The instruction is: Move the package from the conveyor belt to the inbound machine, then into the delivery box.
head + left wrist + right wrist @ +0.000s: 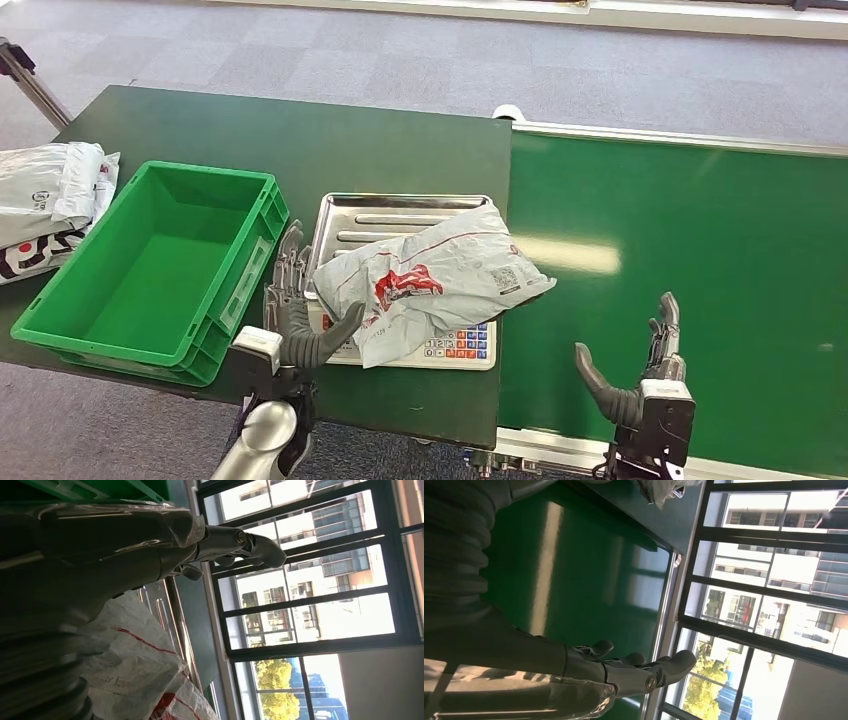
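The grey package (435, 275) has a creased plastic skin and a corner of the package droops (378, 349), so it should bunch up and fold around the robot's left gripper when the robot lifts it.
A crumpled grey package (430, 278) with red print lies on the steel tray of the inbound machine (375, 215), covering part of its keypad (462, 343). My left hand (298, 305) stands at the package's left edge, fingers apart and thumb over its corner, holding nothing. The left wrist view shows that hand (150, 545) beside the package (135, 665). My right hand (640, 365) hovers open above the green conveyor belt (700, 260), well right of the package. The green delivery box (150, 265) stands left of the machine, with nothing inside.
Several grey and white packages (50, 205) lie at the far left of the dark table (300, 140). The belt's metal edge (680, 138) runs along its far side. Grey carpet (400, 50) lies beyond. Windows (764, 580) fill the background of the wrist views.
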You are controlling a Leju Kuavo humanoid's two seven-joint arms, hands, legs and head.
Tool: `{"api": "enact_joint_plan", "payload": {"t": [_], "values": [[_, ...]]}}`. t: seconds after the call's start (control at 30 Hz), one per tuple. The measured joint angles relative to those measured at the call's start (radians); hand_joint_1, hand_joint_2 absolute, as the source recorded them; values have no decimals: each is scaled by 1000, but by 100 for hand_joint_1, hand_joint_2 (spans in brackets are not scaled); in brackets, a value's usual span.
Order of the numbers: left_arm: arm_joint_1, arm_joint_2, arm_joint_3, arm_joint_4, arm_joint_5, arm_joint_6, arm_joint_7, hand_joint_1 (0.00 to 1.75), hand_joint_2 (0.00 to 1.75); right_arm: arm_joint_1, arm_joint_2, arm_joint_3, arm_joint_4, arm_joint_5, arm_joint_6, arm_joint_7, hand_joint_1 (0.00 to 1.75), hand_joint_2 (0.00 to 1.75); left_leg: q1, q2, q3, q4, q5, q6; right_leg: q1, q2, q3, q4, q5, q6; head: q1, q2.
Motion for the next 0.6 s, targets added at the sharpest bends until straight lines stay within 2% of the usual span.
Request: {"api": "enact_joint_plan", "payload": {"t": [0.23,0.43,0.53,0.6], "values": [[-66,23,-41,-60,-265,-60,61,0,175,9,29,-29,-20,43,42,4,0,175,0,0,0,0,0,0,0,0,0,0,0,0,0,0],[-138,48,-85,-86,-597,-71,256,0,175,37,49,-51,-58,73,73,9,0,175,0,0,0,0,0,0,0,0,0,0,0,0,0,0],[-173,54,-106,-76,-696,-82,326,0,175,50,59,-60,-71,84,80,12,0,175,0,0,0,0,0,0,0,0,0,0,0,0,0,0],[-201,57,-120,-61,-746,-123,370,0,175,54,64,-62,-76,91,85,13,0,175,0,0,0,0,0,0,0,0,0,0,0,0,0,0]]}}
